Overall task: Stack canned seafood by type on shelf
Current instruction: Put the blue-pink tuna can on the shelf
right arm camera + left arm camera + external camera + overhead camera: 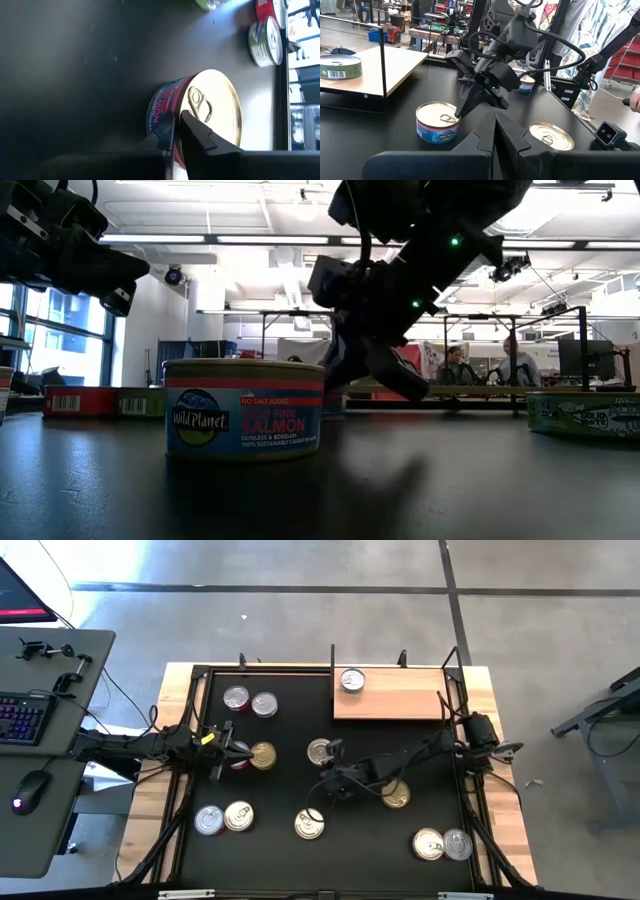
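The salmon tin's rim point(182, 104) is between my right gripper's fingers, and there is open mat before the wooden shelf point(364, 740). My right gripper keeps going there, but the tin will slip out of its closed fingers and drop onto the mat.
Several round flat tins lie on the black mat point(290, 730); one tin point(352, 680) stands on the wooden shelf point(400, 700) at the far right. My right gripper point(180, 117) is shut and slants down onto a red-and-blue-sided salmon tin point(320, 751) near the mat's middle. My left gripper point(495, 135) is shut and hovers level at the left, over a red tin point(240, 760) and beside a gold tin point(262, 755), touching neither. My right gripper pinches the salmon tin's rim point(176, 107) beside the pull tab point(200, 102), one finger on the lid and one outside. The fingers slant down from the table's right side. The tin stands flat on the mat. The rim is pinched between them.
Pairs of tins lie at the far left point(250, 701), near left point(223, 818) and near right point(442, 844). Single tins lie under the right arm point(395, 793) and near the front point(309, 825). A black frame point(200, 675) edges the mat.
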### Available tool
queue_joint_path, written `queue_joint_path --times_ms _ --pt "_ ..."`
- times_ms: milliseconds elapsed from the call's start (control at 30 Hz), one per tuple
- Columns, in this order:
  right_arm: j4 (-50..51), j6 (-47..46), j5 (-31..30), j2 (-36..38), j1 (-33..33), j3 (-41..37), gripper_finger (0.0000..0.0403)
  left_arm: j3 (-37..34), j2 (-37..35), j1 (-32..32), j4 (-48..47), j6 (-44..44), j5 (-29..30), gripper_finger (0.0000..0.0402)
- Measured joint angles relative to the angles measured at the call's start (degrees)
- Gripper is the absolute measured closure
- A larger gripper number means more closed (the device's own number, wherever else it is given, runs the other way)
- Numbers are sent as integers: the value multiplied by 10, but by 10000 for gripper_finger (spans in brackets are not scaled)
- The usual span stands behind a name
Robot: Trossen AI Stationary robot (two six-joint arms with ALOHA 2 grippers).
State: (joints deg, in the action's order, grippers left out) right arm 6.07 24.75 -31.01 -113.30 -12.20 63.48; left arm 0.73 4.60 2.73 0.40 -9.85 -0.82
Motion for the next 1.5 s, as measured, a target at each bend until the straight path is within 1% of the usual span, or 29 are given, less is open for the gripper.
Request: queue_joint_path --times_ms 133,233,300,500,633,700,767,800,867,967,1033,1133,1233,1300,1367,1433,1500 --pt "41 -32 -2 35 -10 -3 400 0 0 0 0 0 0 401" --pt "99 -69 6 72 -20 -6 402 0 0 0 0 0 0 401" --pt "133 -96 -4 99 -27 -6 402 0 0 0 0 0 0 401" --pt "267 -204 -82 164 -41 -5 403 0 0 0 0 0 0 401" --pt "342 -265 -152 211 -39 -4 401 0 0 0 0 0 0 401" --pt "366 -289 -174 235 -35 -4 401 0 0 0 0 0 0 401" --pt "386 -311 -173 262 -30 -4 401 0 0 0 0 0 0 401" --pt "389 -320 -156 273 -25 -3 402 0 0 0 0 0 0 401" --pt "391 -332 -100 291 -17 -3 402 0 0 0 0 0 0 401" --pt "392 -351 -12 305 -5 -3 397 0 0 0 0 0 0 401" --pt "388 -367 36 305 1 -6 379 0 0 0 0 0 0 401" --pt "376 -402 110 305 15 -40 325 0 0 0 0 0 0 401" --pt "312 -384 147 305 23 -94 259 0 0 0 0 0 0 401" --pt "223 -345 142 302 19 -136 221 0 0 0 0 0 0 401" --pt "137 -316 97 293 12 -175 195 0 0 0 0 0 0 401" --pt "75 -287 44 276 8 -207 188 0 0 0 0 0 0 401" --pt "37 -273 7 256 4 -228 195 0 0 -1 0 11 0 401"
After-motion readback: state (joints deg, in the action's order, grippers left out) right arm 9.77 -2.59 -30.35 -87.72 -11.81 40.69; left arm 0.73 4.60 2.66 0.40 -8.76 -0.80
